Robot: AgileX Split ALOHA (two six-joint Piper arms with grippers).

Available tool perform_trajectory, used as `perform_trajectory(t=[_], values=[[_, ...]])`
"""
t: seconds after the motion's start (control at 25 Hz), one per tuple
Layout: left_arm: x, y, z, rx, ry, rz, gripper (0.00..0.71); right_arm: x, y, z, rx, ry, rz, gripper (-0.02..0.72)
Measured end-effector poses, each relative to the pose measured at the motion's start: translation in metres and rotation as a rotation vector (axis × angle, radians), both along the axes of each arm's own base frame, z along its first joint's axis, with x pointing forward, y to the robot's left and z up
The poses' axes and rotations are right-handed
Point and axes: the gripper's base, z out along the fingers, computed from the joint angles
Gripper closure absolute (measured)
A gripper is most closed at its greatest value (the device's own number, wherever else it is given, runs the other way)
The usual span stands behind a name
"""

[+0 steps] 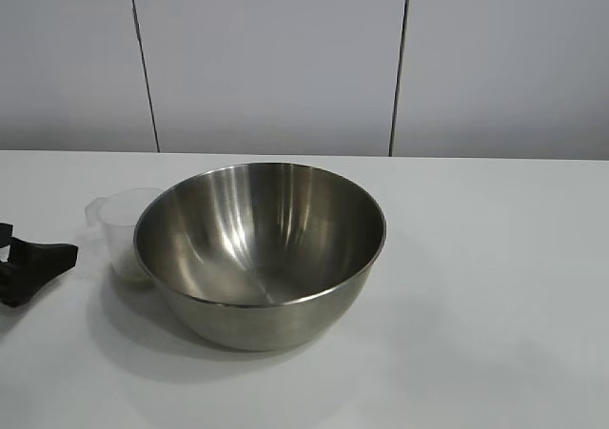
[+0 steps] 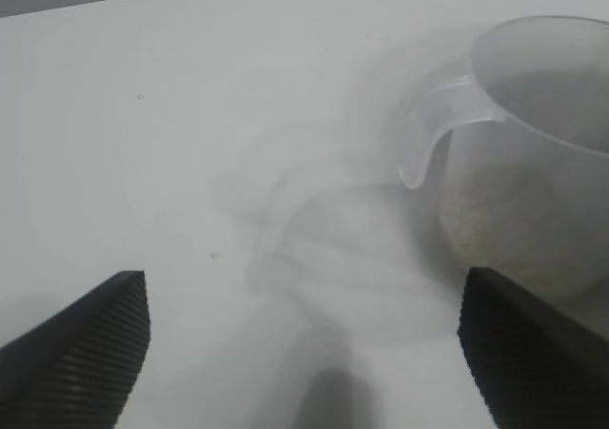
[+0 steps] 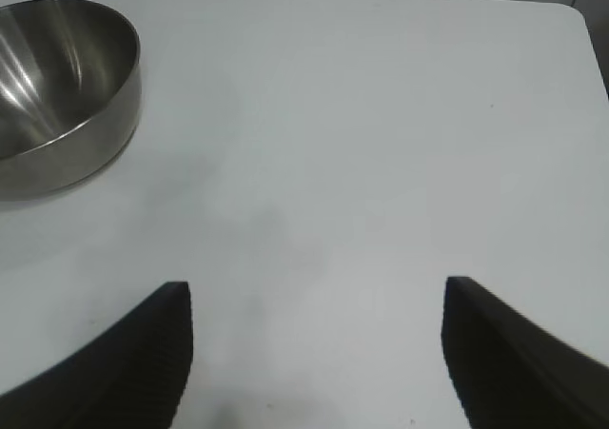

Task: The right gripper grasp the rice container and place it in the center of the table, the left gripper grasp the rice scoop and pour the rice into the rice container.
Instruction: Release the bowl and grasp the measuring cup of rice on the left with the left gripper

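Observation:
A low heap of rice [image 1: 131, 269] can be seen through the rice scoop's side, so the rice will spread out in a thin layer over the rice container's bottom [image 1: 262, 282] when I pour it.
The rice container [image 1: 260, 248], a shiny steel bowl, stands empty near the middle of the white table [image 1: 495, 286]; its side also shows in the right wrist view [image 3: 57, 87]. The rice scoop [image 1: 122, 222], a clear plastic cup, stands upright just left of the bowl, touching or nearly touching it. In the left wrist view the rice scoop [image 2: 533, 163] holds a low heap of rice [image 2: 495, 210]. My left gripper [image 2: 304, 286] is open and empty a short way from the cup's handle; its black tip [image 1: 38, 263] shows at the left edge. My right gripper [image 3: 317, 291] is open and empty over bare table, away from the bowl.
A grey panelled wall [image 1: 276, 58] runs behind the table's far edge. The table's corner and edge [image 3: 580, 29] show in the right wrist view. The right arm is out of the exterior view.

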Motion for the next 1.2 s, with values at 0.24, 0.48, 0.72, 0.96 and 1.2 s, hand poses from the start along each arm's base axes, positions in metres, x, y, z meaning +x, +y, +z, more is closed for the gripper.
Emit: perform_trajectory(t=[0.24,0.48,0.72,0.96,1.2], values=[[0.016,0.000,0.005,-0.014,-0.045,-0.020,0.074,0.000,0.000,0.000,0.000,0.000,0.000,0.202],[0.024,-0.002,0.009,-0.062,-0.050,-0.035,0.077,0.000,0.000,0.000,0.002,0.000,-0.001,0.202],[0.020,-0.005,-0.005,-0.078,0.001,-0.064,0.082,0.000,0.000,0.000,0.002,0.000,-0.001,0.202],[0.025,-0.005,-0.014,-0.079,0.010,-0.075,0.084,0.000,0.000,0.000,0.002,0.000,-0.001,0.202],[0.039,-0.003,-0.008,-0.090,-0.028,-0.068,0.084,0.000,0.000,0.000,0.002,0.000,-0.001,0.204]])
